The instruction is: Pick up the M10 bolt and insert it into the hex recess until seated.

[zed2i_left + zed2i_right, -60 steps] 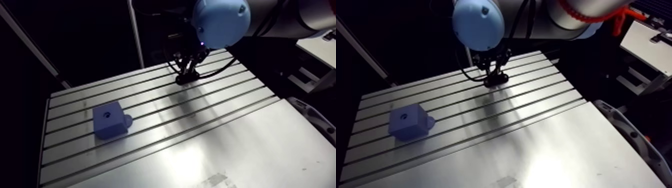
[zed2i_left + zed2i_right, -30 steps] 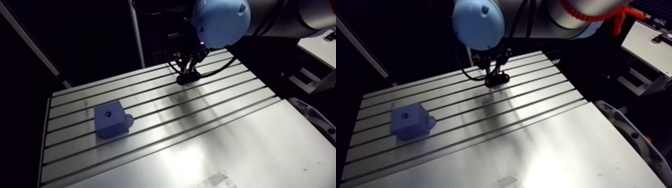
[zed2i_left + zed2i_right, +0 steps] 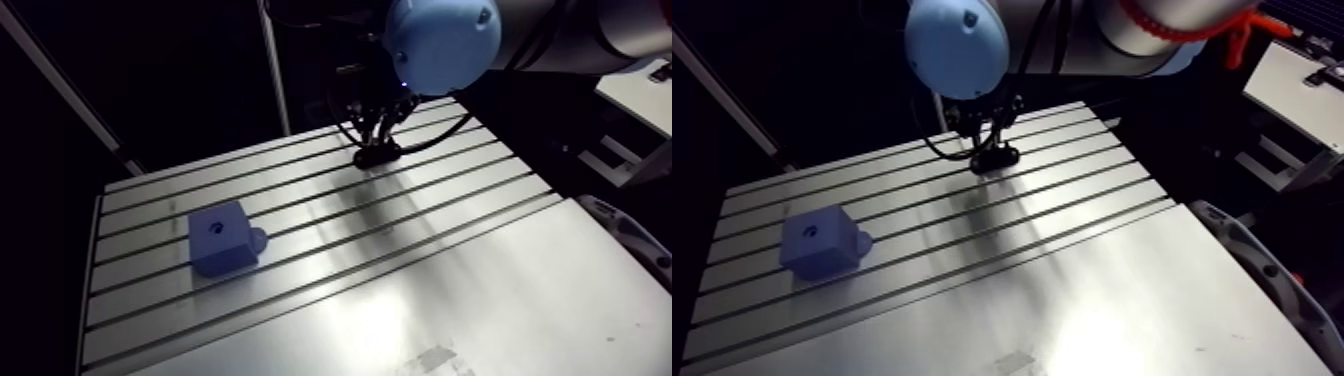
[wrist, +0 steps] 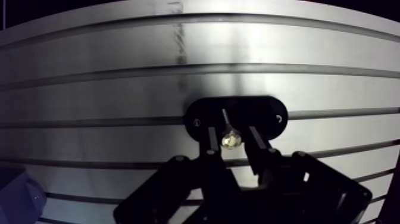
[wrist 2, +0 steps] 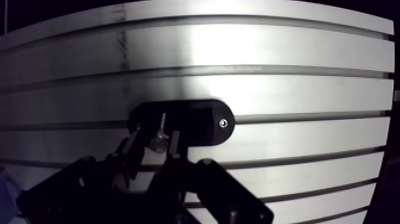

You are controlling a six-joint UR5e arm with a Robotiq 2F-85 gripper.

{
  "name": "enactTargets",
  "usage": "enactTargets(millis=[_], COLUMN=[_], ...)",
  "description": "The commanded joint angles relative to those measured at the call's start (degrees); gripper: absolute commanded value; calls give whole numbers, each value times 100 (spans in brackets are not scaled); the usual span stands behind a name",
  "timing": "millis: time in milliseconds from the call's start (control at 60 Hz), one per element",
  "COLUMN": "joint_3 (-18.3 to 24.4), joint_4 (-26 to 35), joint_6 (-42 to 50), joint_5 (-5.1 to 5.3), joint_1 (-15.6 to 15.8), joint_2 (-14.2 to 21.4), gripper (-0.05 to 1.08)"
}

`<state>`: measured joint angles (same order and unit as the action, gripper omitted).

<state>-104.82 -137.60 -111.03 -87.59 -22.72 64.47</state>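
My gripper will lift and the bolt (image 4: 231,140) will slide out and leave the black oval holder behind, because the M10 bolt's slim body (image 4: 227,119) shows above the holder.
The M10 bolt (image 4: 230,139) stands in a black oval holder (image 4: 271,117) on the slotted table (image 3: 420,290), its shiny end facing the wrist camera. My gripper (image 4: 232,143) is low over the holder. Its fingers (image 4: 211,142) flank the bolt on either side, with a narrow gap showing on each side, so it is open. In the arm view the gripper (image 3: 376,140) is at the table's far edge. The blue block (image 3: 222,240) with the recess in its top face sits well to the left, nearer the front.
The table's long slots run across under the holder. A corner of the blue block (image 4: 13,198) shows beside the gripper in the wrist view. The table's far edge lies just beyond the holder, with a dark drop past it.
The arm view shifted slightly just before, so the camera moved a little. The gripper stays over the holder and the block has not moved.
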Motion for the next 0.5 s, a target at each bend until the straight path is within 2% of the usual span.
enactTargets(millis=[17,500], joint_3=[-8,-9], joint_4=[-9,-10], joint_6=[-2,5], joint_5=[-7,-8], joint_1=[-4,-5], joint_2=[-1,-1], gripper=[63,64])
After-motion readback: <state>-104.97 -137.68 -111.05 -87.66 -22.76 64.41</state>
